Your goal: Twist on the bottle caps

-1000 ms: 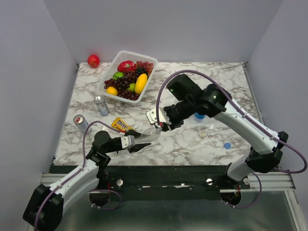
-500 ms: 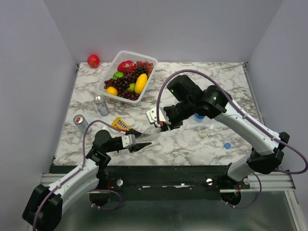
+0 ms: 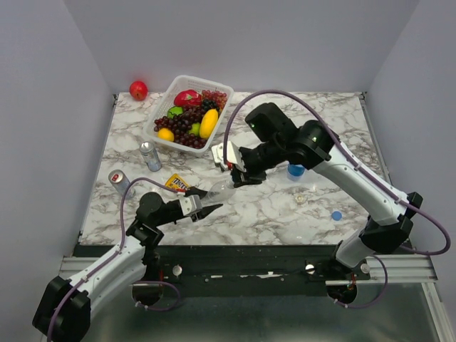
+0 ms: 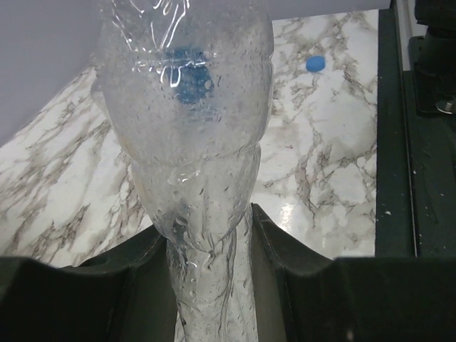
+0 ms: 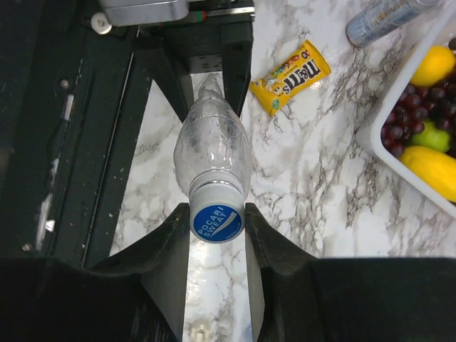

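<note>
My right gripper is turning the blue-and-white cap [image 5: 217,223], which sits straight on the bottle's neck [image 5: 216,182], and I should turn it next until its twist ends, then release it.
A colourless, crumpled bottle [image 3: 219,191] hangs in the air between my two grippers, just above the near part of the table. My left gripper [image 4: 208,219] is shut on its squashed base [image 4: 206,242]; in the top view this gripper [image 3: 201,207] sits at the bottle's lower left end. My right gripper [image 5: 217,208] is shut on the blue-and-white cap [image 5: 217,221], which sits on the bottle's neck [image 5: 212,153]. A plain blue cap [image 3: 335,214] and a pale cap [image 3: 302,199] lie loose on the table to the right. A blue-tinted bottle [image 3: 295,171] shows partly behind the right arm.
A yellow sweets packet [image 3: 178,185] lies just left of the held bottle. Two slim silver cans [image 3: 149,155] [image 3: 120,182] stand at the left. A white basket [image 3: 164,99] of fruit sits at the back, with a red apple [image 3: 138,90] beside it.
My right gripper has moved up and away from the near edge with the cap end of the bottle. The bottle now slants more steeply from the left gripper, which has barely moved.
</note>
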Robot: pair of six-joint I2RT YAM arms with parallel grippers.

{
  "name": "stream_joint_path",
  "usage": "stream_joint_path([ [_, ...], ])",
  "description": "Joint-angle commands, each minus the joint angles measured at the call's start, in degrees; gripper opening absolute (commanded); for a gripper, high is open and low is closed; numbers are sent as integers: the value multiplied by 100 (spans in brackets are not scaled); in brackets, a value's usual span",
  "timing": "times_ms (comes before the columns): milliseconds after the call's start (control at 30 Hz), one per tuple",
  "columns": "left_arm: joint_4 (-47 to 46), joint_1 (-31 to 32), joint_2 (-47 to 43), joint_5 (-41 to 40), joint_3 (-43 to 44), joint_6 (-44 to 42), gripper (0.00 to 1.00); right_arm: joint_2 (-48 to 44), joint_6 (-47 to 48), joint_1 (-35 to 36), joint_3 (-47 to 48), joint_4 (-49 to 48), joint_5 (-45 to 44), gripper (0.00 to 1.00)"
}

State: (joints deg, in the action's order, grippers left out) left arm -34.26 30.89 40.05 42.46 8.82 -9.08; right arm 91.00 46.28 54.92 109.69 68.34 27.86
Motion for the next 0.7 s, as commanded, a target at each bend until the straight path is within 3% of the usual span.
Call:
stream_joint_path([
  [0, -881, 39, -287, -659, 155, -208, 0, 461, -1164, -104, 254, -66, 106, 19],
  [100, -915, 40, -305, -774, 216, -234, 0, 805, -1937, -183, 711, -4, 229, 19],
  [233, -846, 48, -191, -932, 357, -418, 0, 858, -2893, -218, 615, -338, 82, 18],
  [333, -679, 48, -156, -1081, 550, -541, 0, 1033, -3754, -209, 685, -453, -385, 0],
  [667, 50, 48, -278, -1442, 832, -665, 0, 1236, -5725, -349, 686, -611, -879, 1],
])
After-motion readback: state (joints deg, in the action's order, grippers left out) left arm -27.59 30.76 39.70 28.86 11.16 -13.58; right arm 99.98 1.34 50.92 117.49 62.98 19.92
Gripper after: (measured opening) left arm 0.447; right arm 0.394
